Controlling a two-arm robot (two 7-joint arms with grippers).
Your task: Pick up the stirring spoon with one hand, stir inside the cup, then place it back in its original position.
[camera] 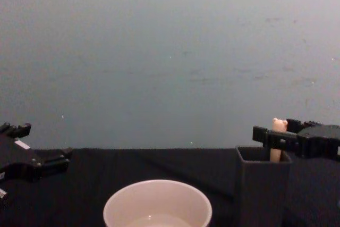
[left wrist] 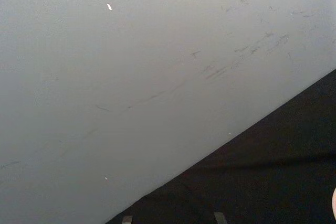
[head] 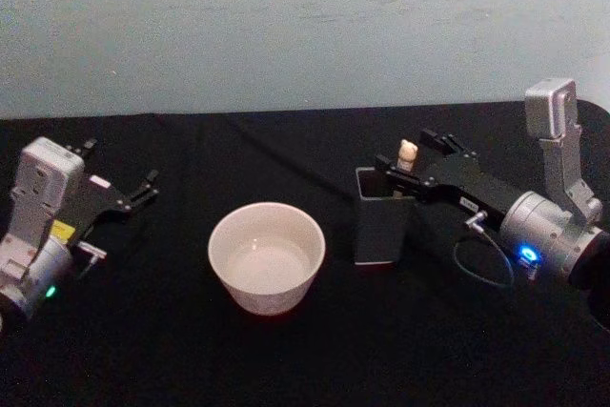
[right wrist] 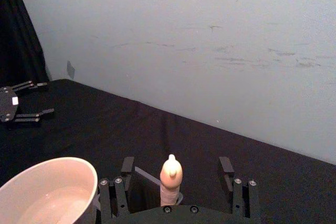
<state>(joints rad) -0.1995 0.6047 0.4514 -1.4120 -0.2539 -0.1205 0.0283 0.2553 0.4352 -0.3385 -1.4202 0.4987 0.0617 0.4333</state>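
I expect the stirring spoon [camera: 278, 126] to slide up freely and leave the holder standing when I lift the spoon's handle, because the holder's opening [camera: 256, 154] is wide around it.
The stirring spoon [head: 408, 154] stands upright in a dark grey square holder [head: 381, 221], its cream bear-head handle [right wrist: 171, 178] sticking out of the top. My right gripper [head: 405, 159] is open, with one finger on each side of the handle and not touching it. In the chest view the spoon [camera: 278, 127] rises between the right gripper's fingers [camera: 280, 137]. The wide cream-white cup [head: 267, 256] sits left of the holder and holds some clear liquid. My left gripper [head: 129, 188] rests open at the table's left side, away from the cup.
Everything stands on a black-covered table [head: 191, 350] against a pale grey wall [head: 305, 26]. The holder [camera: 262, 184] stands close to the cup [camera: 157, 206], with a narrow gap between them. Open table lies between the cup and the left gripper [camera: 48, 160].
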